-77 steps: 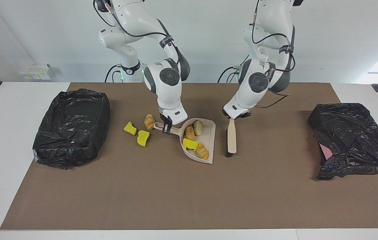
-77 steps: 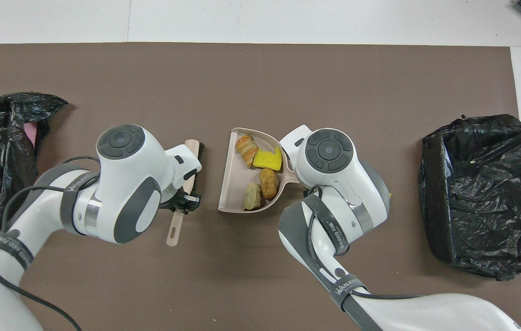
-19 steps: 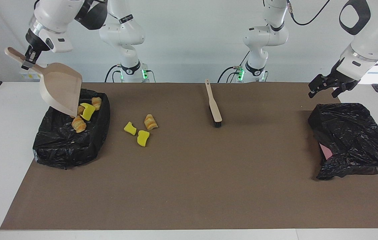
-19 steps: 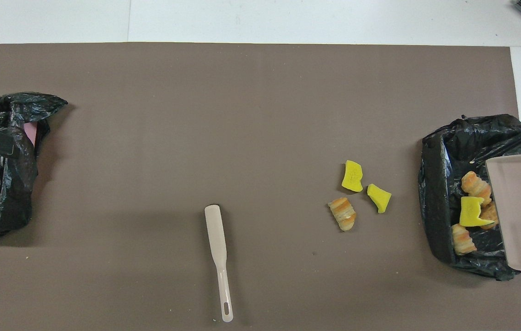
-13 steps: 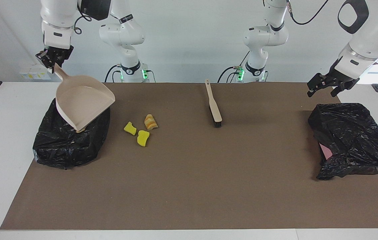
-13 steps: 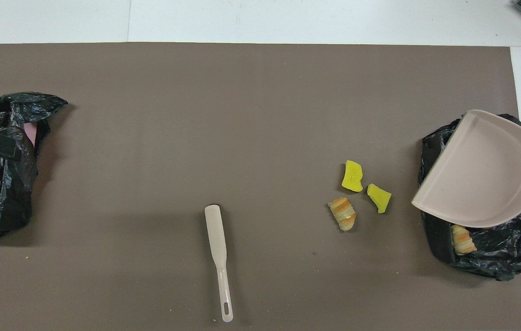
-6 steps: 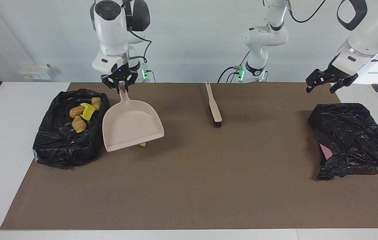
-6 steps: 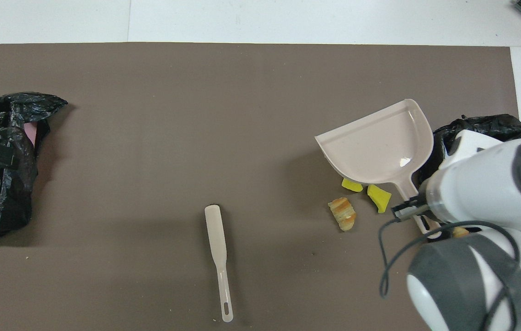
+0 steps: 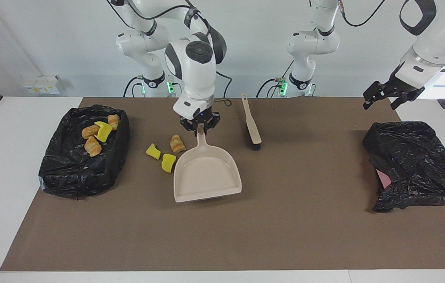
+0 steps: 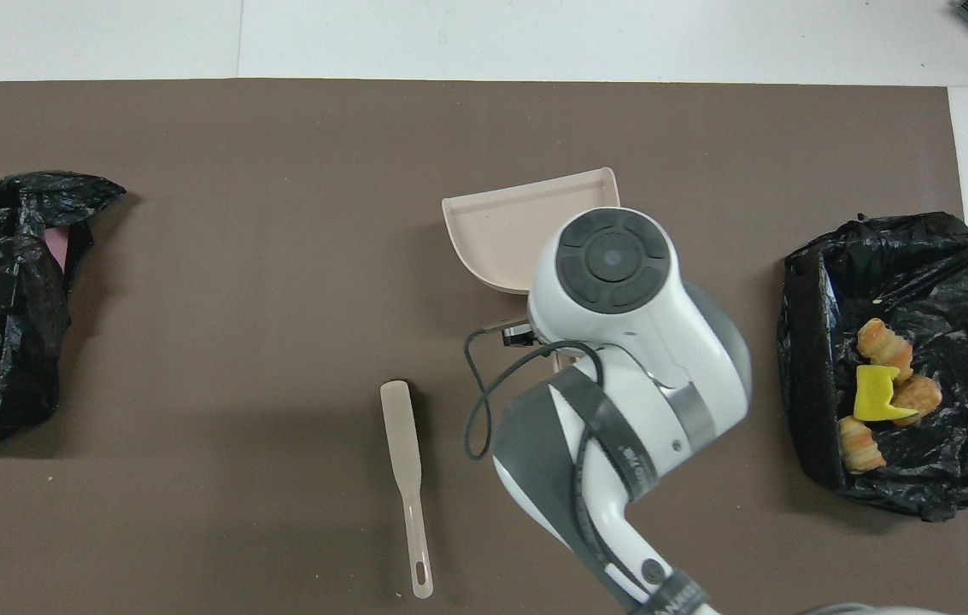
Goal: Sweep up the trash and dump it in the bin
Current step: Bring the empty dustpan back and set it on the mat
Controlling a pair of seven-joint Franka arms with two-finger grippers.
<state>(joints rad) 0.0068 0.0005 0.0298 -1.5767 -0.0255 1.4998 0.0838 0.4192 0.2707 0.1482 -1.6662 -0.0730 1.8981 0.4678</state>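
The beige dustpan (image 10: 519, 231) will keep all the loose scraps together when I sweep them in, because it has a raised curved rim (image 10: 470, 265) behind its wide opening.
My right gripper (image 9: 200, 131) is shut on the handle of the beige dustpan (image 9: 206, 177), which is empty and is held a little above the brown mat with its mouth pointing away from the robots. Three loose scraps of trash lie beside the pan toward the right arm's end: two yellow sponge chunks (image 9: 152, 151) (image 9: 168, 162) and a croissant piece (image 9: 177, 144). The right arm hides them in the overhead view, where part of the dustpan (image 10: 518, 222) shows. The black-lined bin (image 9: 122, 131) holds several scraps (image 9: 92, 146), also seen from overhead (image 10: 877, 384). My left gripper (image 9: 379, 103) hangs open and waits.
The beige brush (image 9: 252, 125) lies on the mat near the robots, also in the overhead view (image 10: 407, 461). A second crumpled black bag (image 9: 414, 165) lies at the left arm's end, with the left gripper above its nearer edge.
My right arm has carried the empty dustpan from beside the bin to the mat's middle, past the three loose scraps, and lowered it. The left gripper has let go of the brush, risen and moved over to the second black bag.
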